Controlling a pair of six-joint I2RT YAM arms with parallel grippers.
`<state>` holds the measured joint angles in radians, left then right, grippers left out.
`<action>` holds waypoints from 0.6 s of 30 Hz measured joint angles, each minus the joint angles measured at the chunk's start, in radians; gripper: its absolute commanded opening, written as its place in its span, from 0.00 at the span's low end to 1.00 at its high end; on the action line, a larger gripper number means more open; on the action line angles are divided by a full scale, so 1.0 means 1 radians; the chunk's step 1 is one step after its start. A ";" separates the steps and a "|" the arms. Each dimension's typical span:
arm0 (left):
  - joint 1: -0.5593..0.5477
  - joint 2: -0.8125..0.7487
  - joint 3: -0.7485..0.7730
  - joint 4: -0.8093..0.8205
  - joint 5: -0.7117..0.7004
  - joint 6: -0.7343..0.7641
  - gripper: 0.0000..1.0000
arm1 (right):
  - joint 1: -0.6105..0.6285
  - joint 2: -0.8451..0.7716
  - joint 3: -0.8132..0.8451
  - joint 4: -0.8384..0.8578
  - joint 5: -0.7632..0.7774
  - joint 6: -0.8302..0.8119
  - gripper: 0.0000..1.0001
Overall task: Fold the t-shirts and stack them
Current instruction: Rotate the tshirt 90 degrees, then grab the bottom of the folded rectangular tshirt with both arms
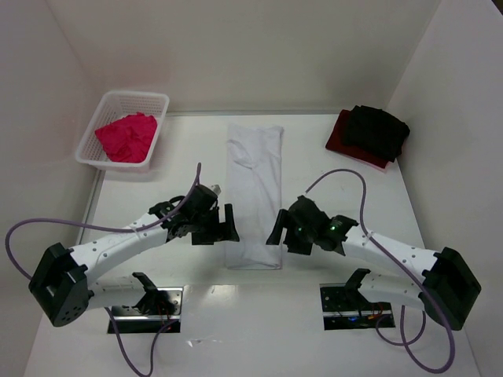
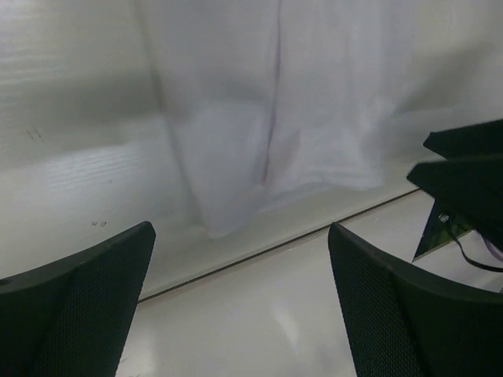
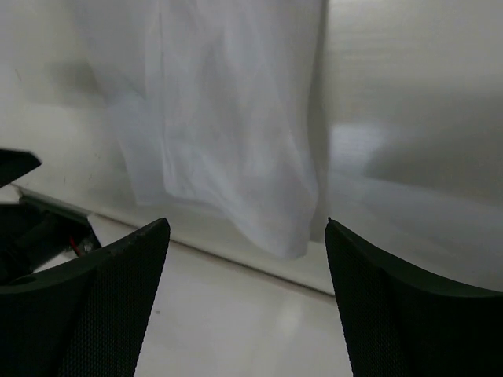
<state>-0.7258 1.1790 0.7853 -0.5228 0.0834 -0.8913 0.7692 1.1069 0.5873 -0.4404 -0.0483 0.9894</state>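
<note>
The white t-shirt's near end [image 1: 253, 261] has a flap edge [image 2: 273, 126] running down it, so that end will fold over smoothly, with the flap hidden inside, when I carry it outward.
The white t-shirt [image 1: 253, 188] lies in the middle of the table as a long narrow strip running front to back. My left gripper [image 1: 229, 223] is open and empty at the left side of its near end. My right gripper [image 1: 275, 231] is open and empty at the right side. In the left wrist view the white t-shirt [image 2: 275, 118] lies beyond the open gripper [image 2: 242, 236]. In the right wrist view the white t-shirt [image 3: 228, 133] also lies beyond the open gripper [image 3: 245, 228]. The pink t-shirt [image 1: 126, 135] is crumpled in the basket. The black t-shirt [image 1: 379, 129] lies folded on the dark red t-shirt [image 1: 344, 146] at the back right.
The white lattice basket [image 1: 161, 102] stands at the back left. White walls close in the table on the left, back and right. A seam [image 2: 259, 255] crosses the table just in front of the white t-shirt's near edge. The right gripper's fingers [image 2: 464, 177] show in the left wrist view.
</note>
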 measured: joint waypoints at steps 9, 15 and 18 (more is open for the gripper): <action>0.004 0.030 -0.108 0.047 0.124 -0.016 0.91 | 0.149 -0.018 -0.093 0.003 -0.006 0.182 0.77; 0.004 0.030 -0.167 0.087 0.167 -0.051 0.85 | 0.150 -0.018 -0.119 0.003 0.010 0.218 0.72; 0.004 0.035 -0.182 0.114 0.180 -0.061 0.84 | 0.150 -0.016 -0.121 0.010 0.013 0.229 0.68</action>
<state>-0.7219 1.2140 0.6037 -0.4084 0.2634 -0.9524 0.9188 1.0912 0.4664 -0.4305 -0.0353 1.2186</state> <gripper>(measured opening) 0.847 0.707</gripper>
